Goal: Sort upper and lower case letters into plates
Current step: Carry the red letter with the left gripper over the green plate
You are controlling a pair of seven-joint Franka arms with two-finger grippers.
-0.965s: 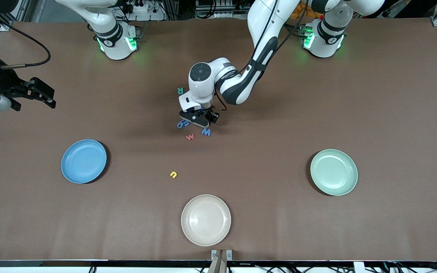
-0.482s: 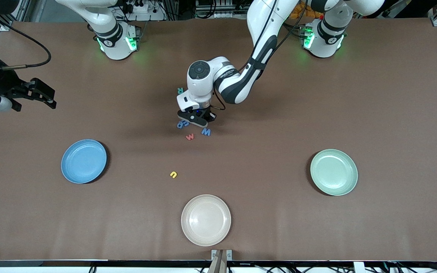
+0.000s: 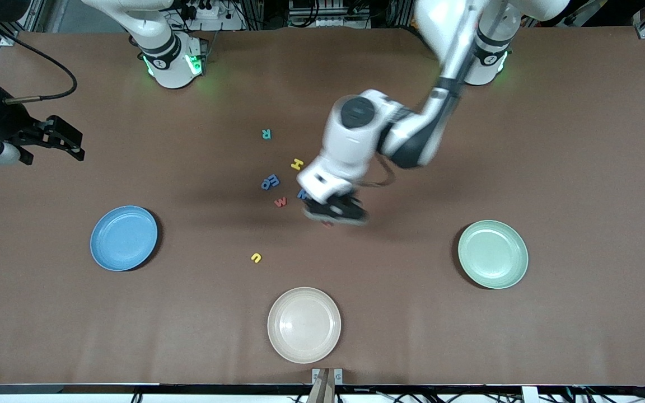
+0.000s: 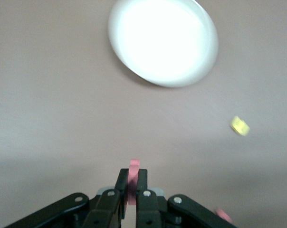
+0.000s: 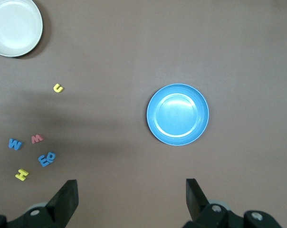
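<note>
The left gripper has the small red letter (image 4: pixel 133 178) between its fingers, and the way to the empty mint plate (image 3: pixel 493 254) is clear. It should go on there before it lets go of the letter.
My left gripper (image 3: pixel 333 215) is shut on a small red letter (image 4: pixel 134 165) and holds it above the table, beside the letter cluster. On the table lie a teal R (image 3: pixel 266 134), a yellow H (image 3: pixel 297 164), two blue letters together (image 3: pixel 270 181), a red w (image 3: pixel 280 201), a blue W (image 3: pixel 302 193) partly hidden by the left hand, and a yellow u (image 3: pixel 256 257). The sky blue plate (image 3: pixel 124 238) and the mint plate (image 3: pixel 492 253) are empty. My right gripper (image 3: pixel 48 140) is open and waits at the right arm's end of the table.
An empty cream-beige plate (image 3: pixel 304 324) sits near the table's front edge; it also shows in the left wrist view (image 4: pixel 162 40). The right wrist view shows the blue plate (image 5: pixel 177 114) and the letter cluster (image 5: pixel 37 138).
My left gripper has risen from the letter cluster with the red letter and swung toward the mint plate and the front camera. The yellow H is now uncovered. The right arm has not moved.
</note>
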